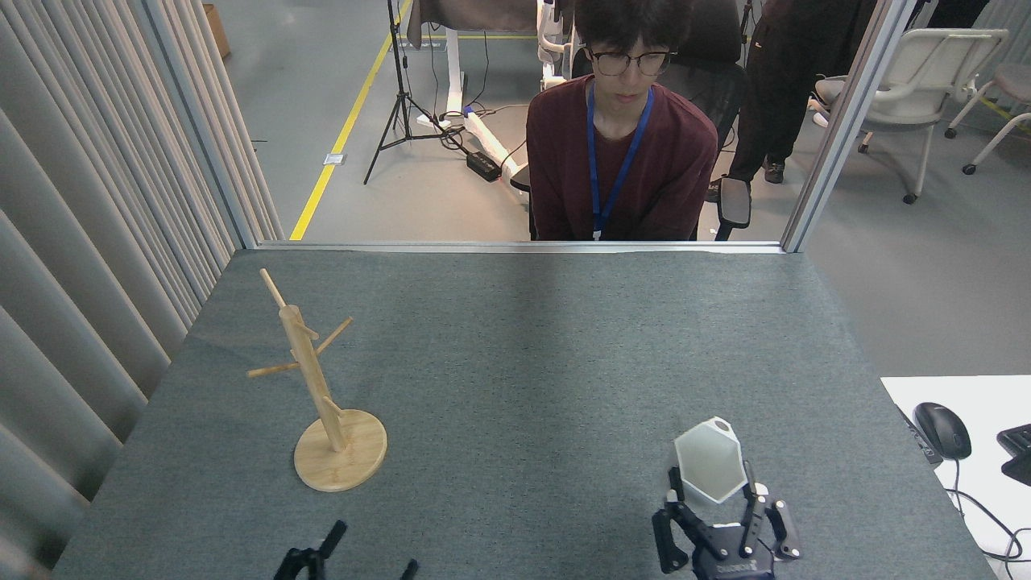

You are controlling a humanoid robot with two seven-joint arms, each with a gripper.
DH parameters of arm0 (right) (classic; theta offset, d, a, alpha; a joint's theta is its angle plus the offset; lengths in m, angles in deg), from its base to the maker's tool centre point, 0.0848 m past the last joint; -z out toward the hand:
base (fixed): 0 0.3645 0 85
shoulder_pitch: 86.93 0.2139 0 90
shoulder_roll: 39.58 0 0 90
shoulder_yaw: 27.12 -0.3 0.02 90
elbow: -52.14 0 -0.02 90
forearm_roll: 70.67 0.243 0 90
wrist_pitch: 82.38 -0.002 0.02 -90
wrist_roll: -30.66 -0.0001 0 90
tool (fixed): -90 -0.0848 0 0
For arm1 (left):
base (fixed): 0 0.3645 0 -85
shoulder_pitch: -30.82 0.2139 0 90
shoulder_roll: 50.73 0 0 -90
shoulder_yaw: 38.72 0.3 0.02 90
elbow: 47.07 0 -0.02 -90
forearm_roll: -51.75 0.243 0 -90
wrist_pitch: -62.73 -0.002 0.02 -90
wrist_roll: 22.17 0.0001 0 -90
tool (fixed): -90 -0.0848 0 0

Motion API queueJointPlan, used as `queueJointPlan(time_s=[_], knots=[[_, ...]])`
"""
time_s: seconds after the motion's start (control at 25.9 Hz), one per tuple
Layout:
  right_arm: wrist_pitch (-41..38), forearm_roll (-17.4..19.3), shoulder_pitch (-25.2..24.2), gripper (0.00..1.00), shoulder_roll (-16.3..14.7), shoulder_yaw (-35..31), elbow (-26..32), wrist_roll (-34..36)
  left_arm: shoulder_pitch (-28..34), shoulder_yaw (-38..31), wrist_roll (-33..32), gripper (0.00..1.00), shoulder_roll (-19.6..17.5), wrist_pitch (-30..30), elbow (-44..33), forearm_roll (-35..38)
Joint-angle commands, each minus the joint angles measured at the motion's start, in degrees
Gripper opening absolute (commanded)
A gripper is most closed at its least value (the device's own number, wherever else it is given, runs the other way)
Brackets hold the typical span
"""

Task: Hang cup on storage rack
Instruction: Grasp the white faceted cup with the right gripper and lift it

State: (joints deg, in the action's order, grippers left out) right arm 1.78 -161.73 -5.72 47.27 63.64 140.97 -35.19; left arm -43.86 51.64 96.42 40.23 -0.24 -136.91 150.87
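Observation:
The white cup will slip over a peg and hang with its rim facing the robot when the robot pushes it, because the small tab shows a hole.
The white faceted cup is at the front right, its hexagonal rim facing me and its small tab at the top edge. My right gripper comes up from the bottom edge and is shut on the cup, one dark finger on each side of its lower body. The bamboo storage rack stands upright on its round base at the left of the grey table, with no cup on its pegs. My left gripper peeks in at the bottom edge, below and right of the rack, with its fingers spread open.
A person in a dark red top sits behind the table's far edge. A curtain runs along the left side. To the right, a white desk holds a black mouse and cables.

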Motion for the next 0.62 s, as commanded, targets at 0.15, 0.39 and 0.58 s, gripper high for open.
queueJointPlan(time_s=[0.15,0.39,0.58], knots=[[2.85,-10.89,4.05,0.56,7.1,10.57,-0.85,-0.86,-4.69,8.25,-1.7,1.0,2.11,-1.9,2.04,7.14],[6.11,-11.94,4.14,0.56,7.19,19.45,-1.02,-1.39,-4.86,9.22,-3.37,1.0,2.2,-2.25,3.53,9.08],[6.11,-13.79,3.52,0.56,7.54,22.79,-1.02,-1.39,-5.3,9.57,-4.51,1.0,2.46,-2.43,3.71,10.4]])
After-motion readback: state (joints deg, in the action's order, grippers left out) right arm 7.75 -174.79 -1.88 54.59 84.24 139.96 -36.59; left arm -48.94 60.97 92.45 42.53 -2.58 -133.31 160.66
